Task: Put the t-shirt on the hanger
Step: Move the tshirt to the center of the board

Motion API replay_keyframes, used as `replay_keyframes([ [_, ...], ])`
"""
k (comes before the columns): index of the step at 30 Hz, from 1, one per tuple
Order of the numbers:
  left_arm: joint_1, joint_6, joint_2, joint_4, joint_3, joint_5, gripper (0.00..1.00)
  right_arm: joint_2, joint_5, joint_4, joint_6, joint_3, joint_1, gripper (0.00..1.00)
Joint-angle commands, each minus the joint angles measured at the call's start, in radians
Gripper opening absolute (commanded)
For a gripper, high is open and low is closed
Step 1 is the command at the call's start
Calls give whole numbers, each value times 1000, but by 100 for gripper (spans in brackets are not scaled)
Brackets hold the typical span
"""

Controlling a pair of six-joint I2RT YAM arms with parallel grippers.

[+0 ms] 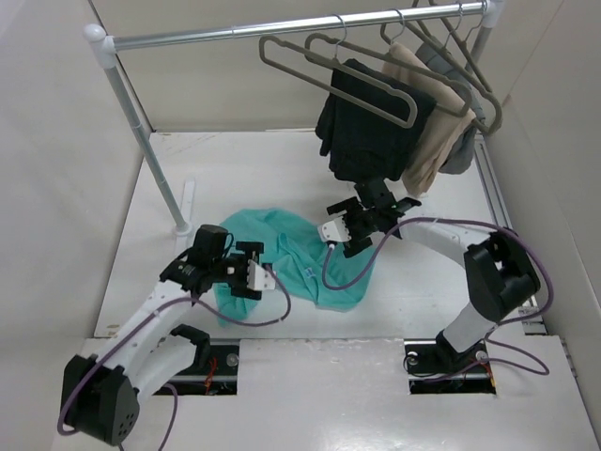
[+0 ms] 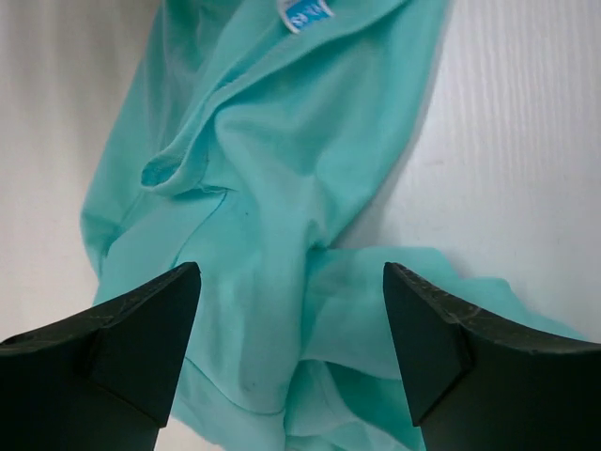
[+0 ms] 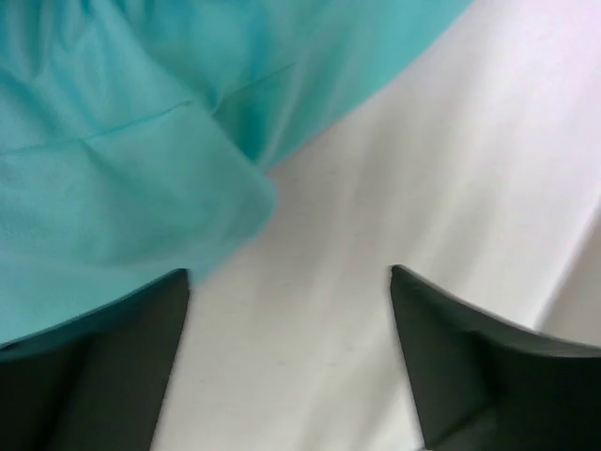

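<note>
The teal t-shirt (image 1: pixel 340 294) is lying in limp, crumpled folds (image 1: pixel 295 254), so it will gather up and drag a loose flap behind it when the robot pulls it toward the bar.
The teal t-shirt (image 1: pixel 300 252) lies crumpled on the white table between my two arms. It fills much of the left wrist view (image 2: pixel 272 169), where its blue label (image 2: pixel 306 14) shows at the top. In the right wrist view (image 3: pixel 113 160) one rounded fold of it lies at the upper left. My left gripper (image 1: pixel 266 279) is open and hovers over the shirt's near left part (image 2: pixel 291 310). My right gripper (image 1: pixel 333 235) is open at the shirt's far right edge, above bare table (image 3: pixel 289 301). The empty grey-taupe hanger (image 1: pixel 310 78) hangs on the rail, leftmost.
A silver rail (image 1: pixel 244 33) on a slanted pole (image 1: pixel 141 132) spans the back. A black garment (image 1: pixel 371 136), a tan garment (image 1: pixel 437 127) and a grey garment (image 1: pixel 465 146) hang on hangers at its right, just behind my right gripper. White walls close in both sides.
</note>
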Motion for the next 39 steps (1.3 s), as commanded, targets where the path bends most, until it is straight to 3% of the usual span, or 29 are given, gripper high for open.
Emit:
replay_keyframes([
  [1,4,-263,111,97,95,44,74,-61,-46,35,-6,19,55,100],
  [3,4,-355,162,125,115,-11,69,-61,-46,-7,-15,52,78,100],
  [8,4,-390,122,181,94,-66,69,-40,-23,0,-52,221,161,100],
  [13,4,-432,-20,260,3,-112,73,116,-166,8,-83,405,207,100],
  [18,4,-369,-87,131,-40,-174,74,303,-380,-101,-104,568,207,100],
  [24,4,-412,-76,131,-78,-254,74,417,-483,-273,-190,629,217,95],
  [30,4,-367,22,142,-97,-279,70,482,-463,-328,-245,648,217,92],
  [32,4,-398,73,210,-106,-327,67,529,-477,-328,-245,677,217,80],
  [34,4,-410,103,223,-106,-368,51,561,-500,-337,-245,695,217,56],
  [35,4,-410,113,223,-94,-369,43,583,-500,-337,-245,704,217,14],
  [36,4,-410,113,223,-93,-369,34,583,-509,-337,-209,714,217,0],
  [37,4,-410,113,223,-93,-369,11,594,-509,-337,-190,726,217,0],
  [38,4,-410,113,223,-93,-369,1,594,-509,-328,-190,726,208,0],
  [39,4,-429,99,267,-93,-382,0,577,-523,-319,-173,717,197,0],
])
